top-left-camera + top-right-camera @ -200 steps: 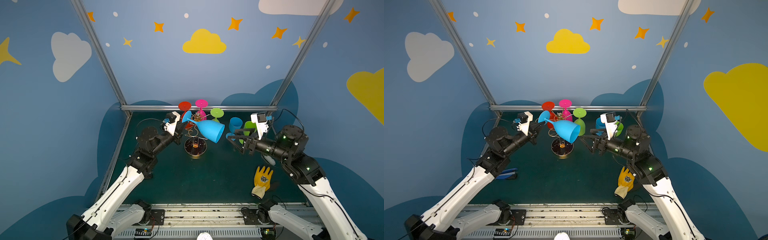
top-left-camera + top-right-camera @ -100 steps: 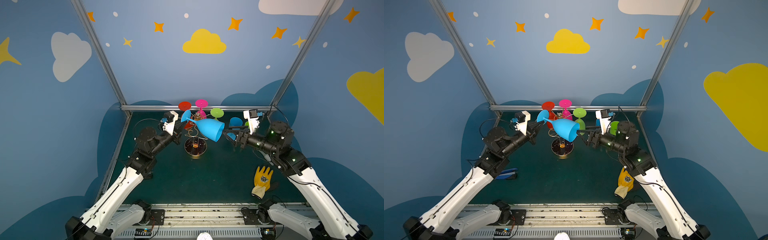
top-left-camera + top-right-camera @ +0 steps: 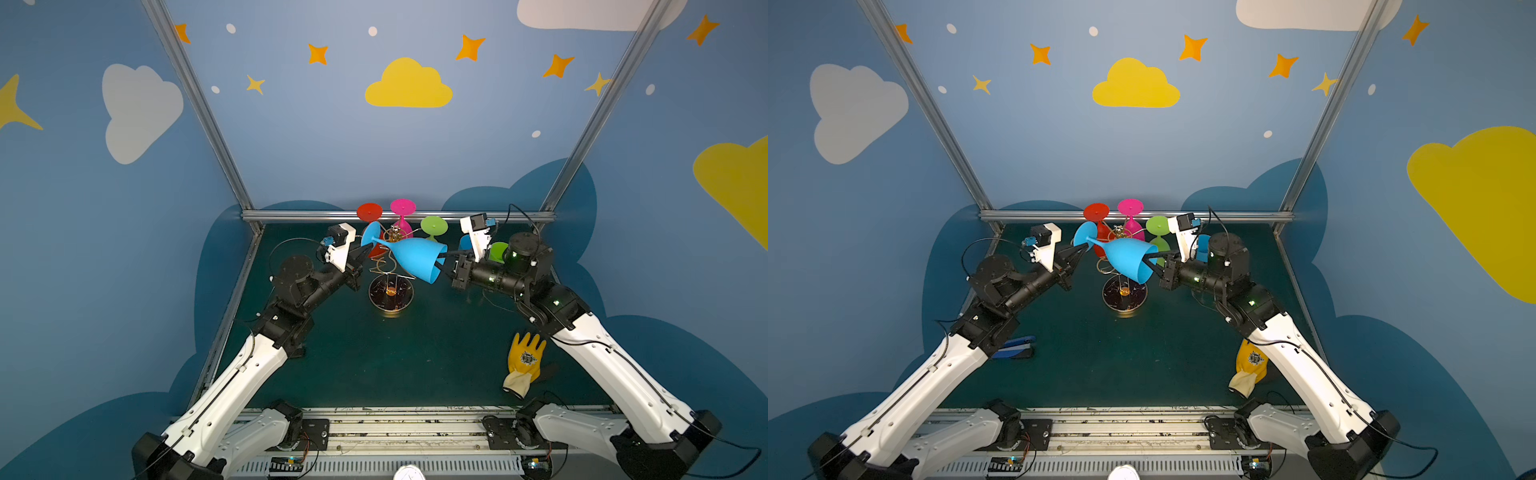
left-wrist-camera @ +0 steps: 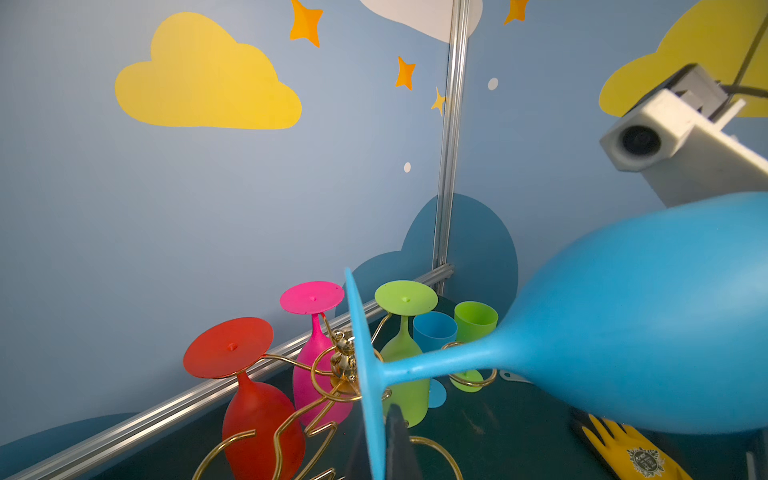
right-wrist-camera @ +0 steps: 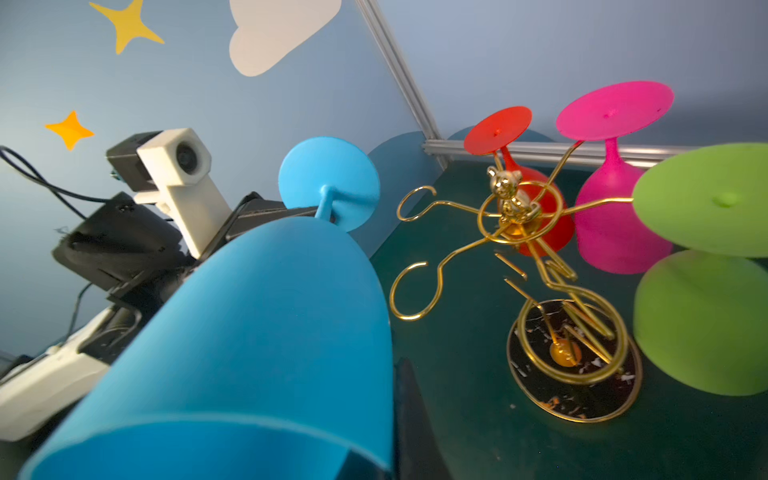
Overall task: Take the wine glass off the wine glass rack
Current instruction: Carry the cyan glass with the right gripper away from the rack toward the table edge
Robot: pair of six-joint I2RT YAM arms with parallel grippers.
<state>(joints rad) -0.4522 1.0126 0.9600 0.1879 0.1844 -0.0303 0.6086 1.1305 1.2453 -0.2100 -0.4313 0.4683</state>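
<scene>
The blue wine glass's foot (image 3: 371,233) is held in my closed left gripper, so that gripper should open and move away before my right gripper stands the glass by the green cup (image 3: 498,251).
A blue wine glass (image 3: 415,257) (image 3: 1129,257) lies on its side in the air in front of the gold wire wine glass rack (image 3: 384,266) (image 3: 1124,293). My left gripper (image 3: 368,249) (image 4: 376,415) is shut on the edge of its round foot. My right gripper (image 3: 440,259) (image 5: 390,374) is shut on the bowl's rim, one finger inside and one outside. In the right wrist view the blue wine glass (image 5: 270,332) hangs apart from the rack's (image 5: 513,208) three empty loops. Red (image 3: 369,212), pink (image 3: 402,206) and green (image 3: 433,225) glasses hang upside down on the rack.
A blue cup (image 3: 465,241) and a green cup (image 3: 497,251) stand at the back right behind my right wrist. A yellow glove (image 3: 525,361) lies on the green mat at the front right. A blue-handled tool (image 3: 1017,347) lies under my left arm.
My right arm has reached left to the blue glass's bowl and its gripper, open before, has shut on the rim. My left gripper has kept its hold on the foot.
</scene>
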